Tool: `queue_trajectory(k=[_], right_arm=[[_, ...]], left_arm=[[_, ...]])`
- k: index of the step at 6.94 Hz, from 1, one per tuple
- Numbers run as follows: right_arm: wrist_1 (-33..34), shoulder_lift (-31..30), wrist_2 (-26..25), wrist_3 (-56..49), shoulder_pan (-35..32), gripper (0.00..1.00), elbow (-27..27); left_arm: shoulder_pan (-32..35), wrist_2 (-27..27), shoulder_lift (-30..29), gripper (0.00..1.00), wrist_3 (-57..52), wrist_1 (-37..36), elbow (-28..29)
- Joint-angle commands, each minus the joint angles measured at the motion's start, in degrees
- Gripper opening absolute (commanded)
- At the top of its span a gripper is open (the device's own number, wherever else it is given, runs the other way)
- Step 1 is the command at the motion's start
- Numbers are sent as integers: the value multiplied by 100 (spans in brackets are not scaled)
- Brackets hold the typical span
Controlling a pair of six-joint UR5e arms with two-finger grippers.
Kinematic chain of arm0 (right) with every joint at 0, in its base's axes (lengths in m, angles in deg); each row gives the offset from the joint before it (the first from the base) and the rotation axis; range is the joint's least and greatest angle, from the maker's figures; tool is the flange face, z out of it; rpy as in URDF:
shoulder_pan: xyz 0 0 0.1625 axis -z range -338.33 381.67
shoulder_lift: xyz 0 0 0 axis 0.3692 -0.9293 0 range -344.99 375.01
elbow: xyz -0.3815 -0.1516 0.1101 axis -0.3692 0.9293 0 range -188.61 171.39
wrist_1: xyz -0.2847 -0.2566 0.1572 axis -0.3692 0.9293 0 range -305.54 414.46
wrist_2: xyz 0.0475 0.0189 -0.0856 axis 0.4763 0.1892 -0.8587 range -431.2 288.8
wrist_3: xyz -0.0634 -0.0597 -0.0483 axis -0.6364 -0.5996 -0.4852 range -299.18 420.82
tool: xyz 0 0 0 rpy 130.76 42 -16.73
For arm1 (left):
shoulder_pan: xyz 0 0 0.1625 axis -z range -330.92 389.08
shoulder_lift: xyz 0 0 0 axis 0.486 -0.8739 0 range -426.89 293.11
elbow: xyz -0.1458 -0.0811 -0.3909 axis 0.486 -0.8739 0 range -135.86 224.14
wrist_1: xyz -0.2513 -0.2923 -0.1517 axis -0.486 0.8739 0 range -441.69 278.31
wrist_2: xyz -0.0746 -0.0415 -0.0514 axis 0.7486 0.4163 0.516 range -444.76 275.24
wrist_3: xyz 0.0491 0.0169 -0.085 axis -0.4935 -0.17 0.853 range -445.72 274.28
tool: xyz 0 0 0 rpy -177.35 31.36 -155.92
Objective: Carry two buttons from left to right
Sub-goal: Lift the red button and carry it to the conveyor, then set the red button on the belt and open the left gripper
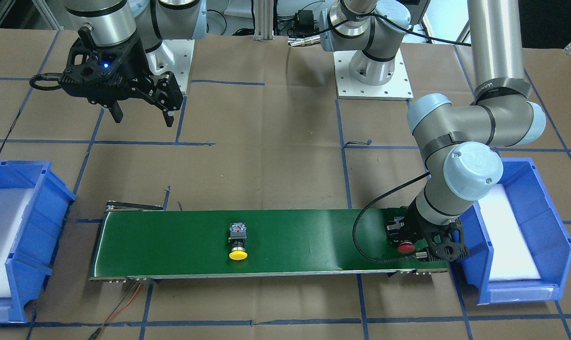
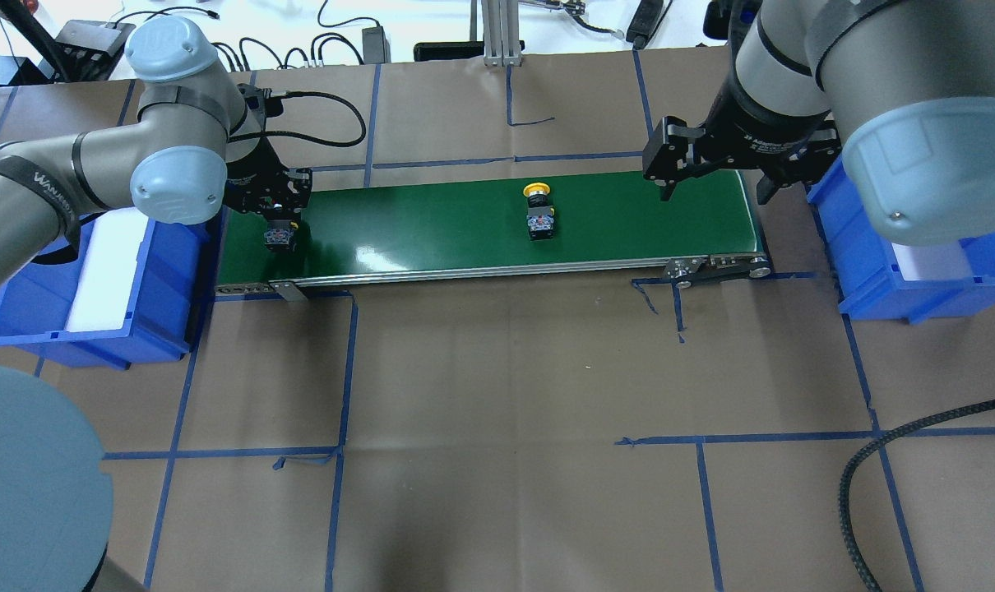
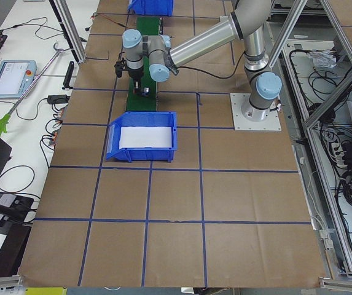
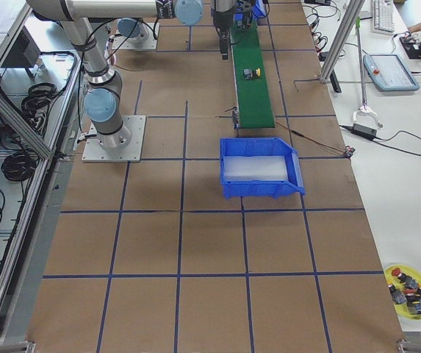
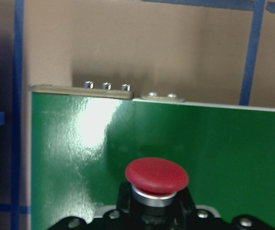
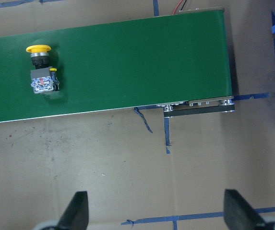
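Note:
The red button [image 1: 406, 247] will ride along the green conveyor belt when I carry the yellow button, because red wires [image 1: 130, 298] run to the end of that belt.
A red button [image 1: 406, 246] stands at the robot's-left end of the green conveyor belt [image 1: 314, 236]. My left gripper [image 1: 405, 238] is shut on it and is low over the belt. The left wrist view shows the button's red cap [image 5: 156, 175] close up over the belt, with the fingers at the bottom. The overhead view shows its contact block [image 2: 279, 237] under the gripper [image 2: 277, 215]. A yellow button [image 1: 238, 245] lies on its side mid-belt; it also shows in the overhead view [image 2: 539, 214] and the right wrist view [image 6: 41, 67]. My right gripper [image 2: 711, 177] is open and empty, raised near the belt's other end.
A blue bin [image 2: 94, 279] with a white liner sits by the belt's left end. A second blue bin [image 2: 917, 263] sits by the right end. Brown paper with blue tape lines covers the table. Red wires [image 1: 125, 302] trail from the belt's end.

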Motion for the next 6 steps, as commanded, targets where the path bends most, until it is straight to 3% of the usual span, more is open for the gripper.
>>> queue_trajectory(k=[1, 4, 6], right_arm=[[2, 13, 0, 3, 0, 100, 3], [11, 31, 0, 38, 0, 100, -6], [395, 284, 0, 38, 0, 100, -6]], left_arm=[[5, 53, 1, 98, 5, -38, 42], [22, 18, 368, 100, 14, 310, 244], [58, 36, 1122, 100, 75, 1564, 332]])
